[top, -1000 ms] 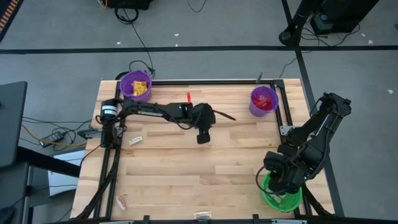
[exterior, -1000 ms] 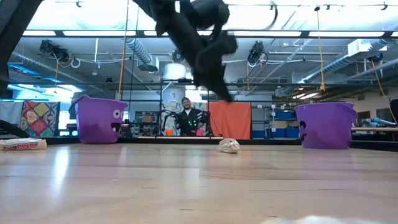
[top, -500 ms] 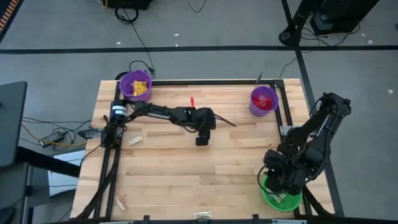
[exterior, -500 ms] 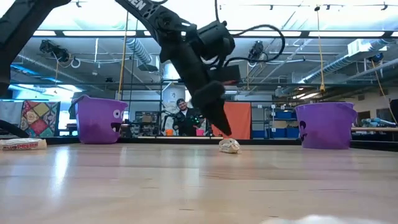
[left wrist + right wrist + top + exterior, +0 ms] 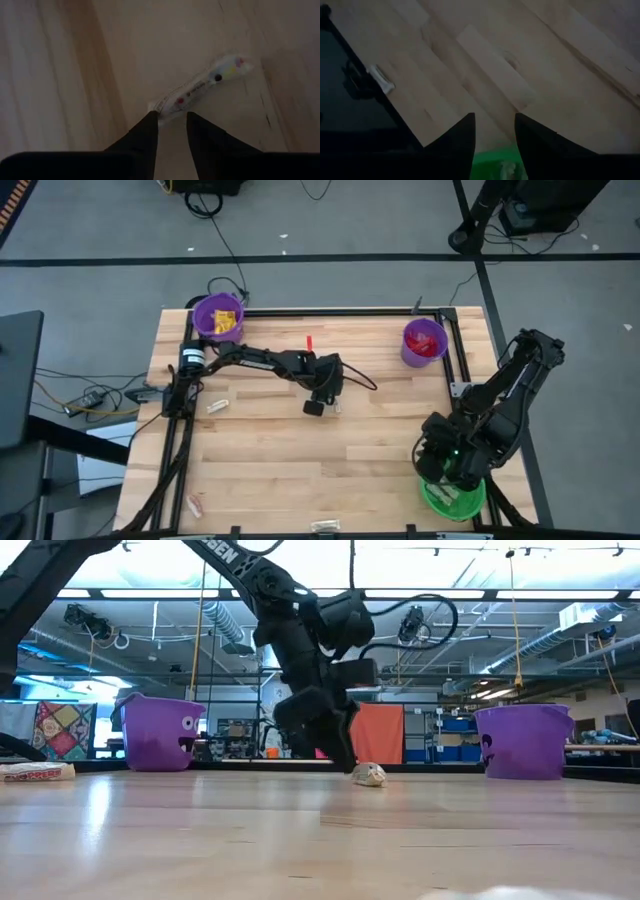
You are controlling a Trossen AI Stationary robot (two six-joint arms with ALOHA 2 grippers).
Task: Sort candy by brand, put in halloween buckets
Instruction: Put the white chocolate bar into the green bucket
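The candy lies at a slant past my left gripper, with only the wrapper's end (image 5: 160,114) at the end of a finger. Next, I lift and line the fingers up on both sides of the candy (image 5: 192,92).
A small clear-wrapped candy (image 5: 200,87) with coloured dots lies flat on the wooden table near its middle (image 5: 335,408). My left gripper (image 5: 172,119) is down at table height right beside it, open, pointing down, with the candy's end just past its fingertips; the low view shows the same (image 5: 350,766). My right gripper (image 5: 494,122) hangs open over the green bucket (image 5: 455,500) at the near right, holding nothing. A purple bucket (image 5: 218,318) with yellow candy stands at the far left. Another purple bucket (image 5: 424,340) with red candy stands at the far right. My left gripper comes at the candy from above. One fingertip (image 5: 151,120) stands right at the end of the wrapper (image 5: 159,106). I cannot tell whether it touches. The candy lies flat on the table.
A red tab sticks out from the left arm. A cream piece (image 5: 216,406) lies at the left. More pieces lie near the front edge (image 5: 195,504) (image 5: 325,527). A black frame (image 5: 340,312) borders the table.
My left gripper has come down from well above the table to table height beside the clear candy, shifting slightly toward the table's left edge. The candy has stayed where it was.
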